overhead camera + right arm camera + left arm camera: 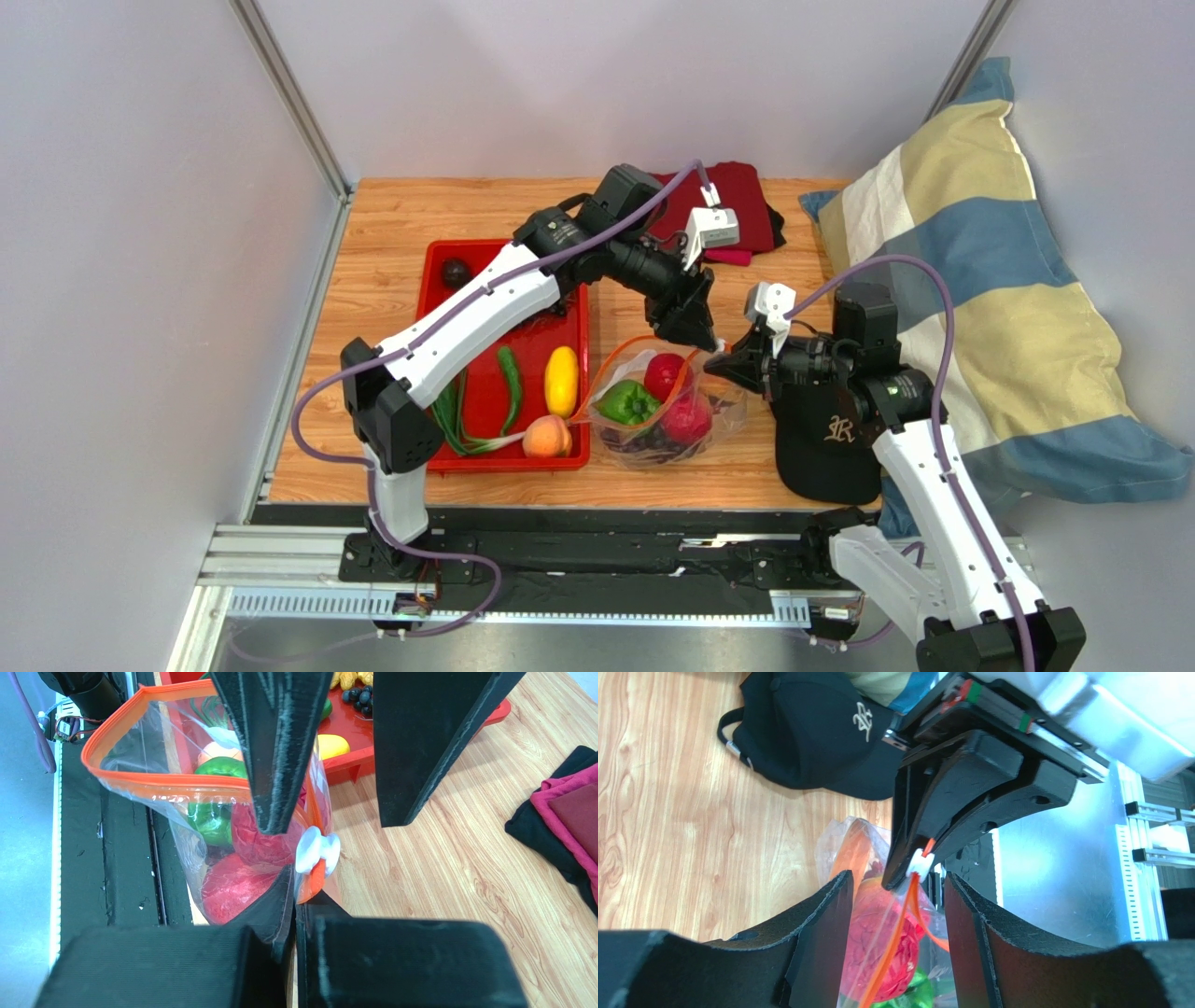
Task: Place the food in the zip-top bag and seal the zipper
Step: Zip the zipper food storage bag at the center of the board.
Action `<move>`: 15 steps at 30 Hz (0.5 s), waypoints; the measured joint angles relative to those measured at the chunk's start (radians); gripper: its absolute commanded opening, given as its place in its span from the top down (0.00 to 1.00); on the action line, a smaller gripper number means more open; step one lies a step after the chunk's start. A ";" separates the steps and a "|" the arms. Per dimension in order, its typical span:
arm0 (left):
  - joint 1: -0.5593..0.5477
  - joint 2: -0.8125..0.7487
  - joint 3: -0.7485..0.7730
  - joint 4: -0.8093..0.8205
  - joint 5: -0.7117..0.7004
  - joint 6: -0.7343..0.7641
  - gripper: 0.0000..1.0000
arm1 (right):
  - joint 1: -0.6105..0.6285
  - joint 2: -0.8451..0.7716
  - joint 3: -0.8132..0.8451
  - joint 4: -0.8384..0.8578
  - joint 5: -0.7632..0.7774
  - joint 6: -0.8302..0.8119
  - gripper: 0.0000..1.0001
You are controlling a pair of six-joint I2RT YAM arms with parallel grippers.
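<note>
The white slider (920,863) is off-center, past the ends of my left gripper's fingers. Next, my left gripper moves onto the slider (317,850) and pinches it before pulling it along the zipper.
The zip-top bag (659,406) lies between the red tray and the black cap with its mouth open. It holds a green pepper (627,403), a red apple (665,374) and another red fruit (235,882). The orange zipper (175,784) forms an open loop, with a white slider (317,852) at its far right end. My right gripper (295,903) is shut on the bag's corner just below the slider. My left gripper (896,882) is open, its fingers (281,742) on either side of the zipper strip (906,938) next to the right gripper (913,864).
The red tray (477,266) at the left holds a yellow lemon (561,378), an orange fruit (547,437), a green chili (509,385) and a dark fruit (456,273). A black cap (835,434) lies to the right, folded dark red cloths (737,203) at the back, and a striped pillow (982,322) at the far right.
</note>
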 measured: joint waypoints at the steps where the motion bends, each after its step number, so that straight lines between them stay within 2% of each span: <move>1: -0.002 0.000 0.000 0.002 0.004 0.003 0.44 | 0.000 0.000 0.000 0.000 0.000 0.000 1.00; 9: -0.025 0.000 0.000 0.002 0.004 0.027 0.59 | 0.000 0.004 0.000 0.001 0.000 0.000 1.00; 13: -0.026 0.000 0.000 0.002 0.004 0.032 0.74 | 0.001 0.008 0.000 0.001 0.000 0.000 1.00; 15: -0.025 0.000 0.000 0.002 0.004 0.033 0.79 | 0.001 0.013 0.000 0.001 0.000 0.000 1.00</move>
